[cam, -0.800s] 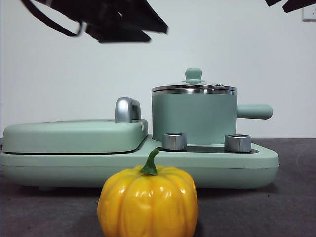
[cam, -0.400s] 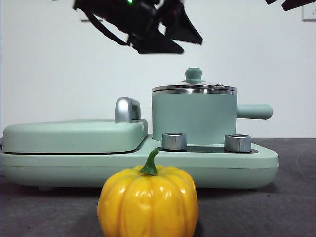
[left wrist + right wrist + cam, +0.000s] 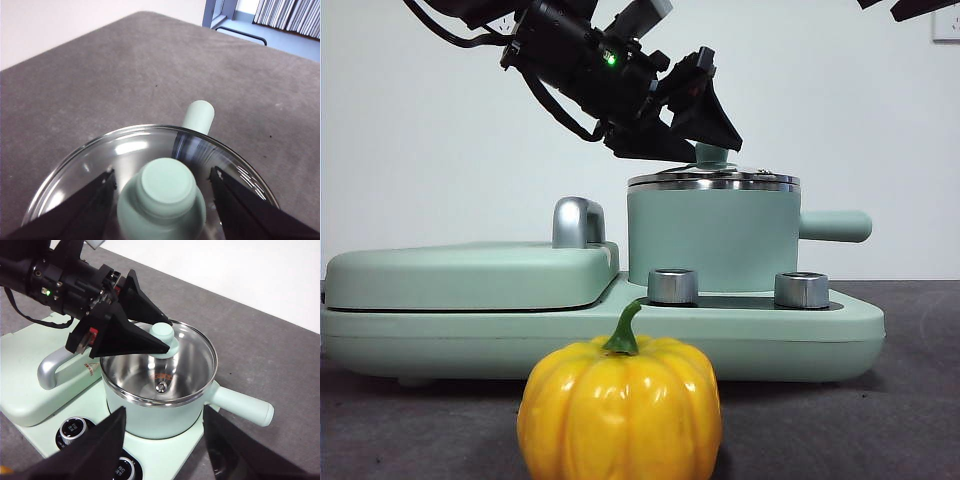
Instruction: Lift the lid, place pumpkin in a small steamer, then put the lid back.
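Note:
The steel band [image 3: 714,181] round the steamer's top is split by a seam, so the lid [image 3: 714,168] will come away in one piece when I lift it, and the steamer will stay in place.
The lid [image 3: 713,180] sits shut on the small steamer [image 3: 710,240], which stands on the right half of a mint-green appliance. My left gripper [image 3: 705,140] has come down from the upper left onto the lid. In the left wrist view the left gripper [image 3: 161,180] is open, one jaw on each side of the lid's mint-green knob [image 3: 162,192], with a gap on both sides. The right wrist view shows the lid [image 3: 192,357], the steamer [image 3: 150,425] and the left gripper [image 3: 165,334] from above. My right gripper [image 3: 165,412] hangs open, high over the steamer. The pumpkin [image 3: 620,410] stands alone on the table in front.
The wide appliance base [image 3: 770,335] carries two steel knobs [image 3: 673,286] in front of the steamer. A flat mint-green griddle cover [image 3: 470,275] with a steel handle [image 3: 578,222] lies to its left. The steamer's side handle [image 3: 835,226] points right. The right arm shows as a black tip [image 3: 910,8].
The left arm has moved right and down from the upper left, until its open jaws straddle the lid's knob. The lid, steamer and pumpkin have not moved.

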